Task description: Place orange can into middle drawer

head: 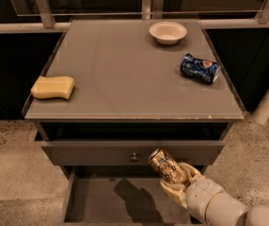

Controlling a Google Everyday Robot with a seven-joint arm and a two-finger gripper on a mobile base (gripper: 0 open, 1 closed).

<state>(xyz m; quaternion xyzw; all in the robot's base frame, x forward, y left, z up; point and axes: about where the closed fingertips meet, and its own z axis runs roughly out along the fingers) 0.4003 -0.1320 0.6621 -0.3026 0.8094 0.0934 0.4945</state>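
Note:
The orange can (161, 160) is hanging over the open middle drawer's empty bottom (155, 207), so the robot's gripper should keep going down until the can touches the drawer's bottom, and then let go.
My gripper (178, 182) reaches in from the lower right and is shut on the orange can (165, 166), a golden can with dark mottled print, tilted with its silvery end up and to the left. It hangs in front of the grey drawer front with the small knob (134, 157) and above the right part of the open middle drawer (106, 206), whose flat grey floor carries the can's shadow.
On the grey cabinet top (125, 74) lie a yellow sponge (53, 87) at the left, a white bowl (168, 32) at the back and a blue Pepsi can (200, 68) on its side at the right. Speckled floor lies either side of the cabinet.

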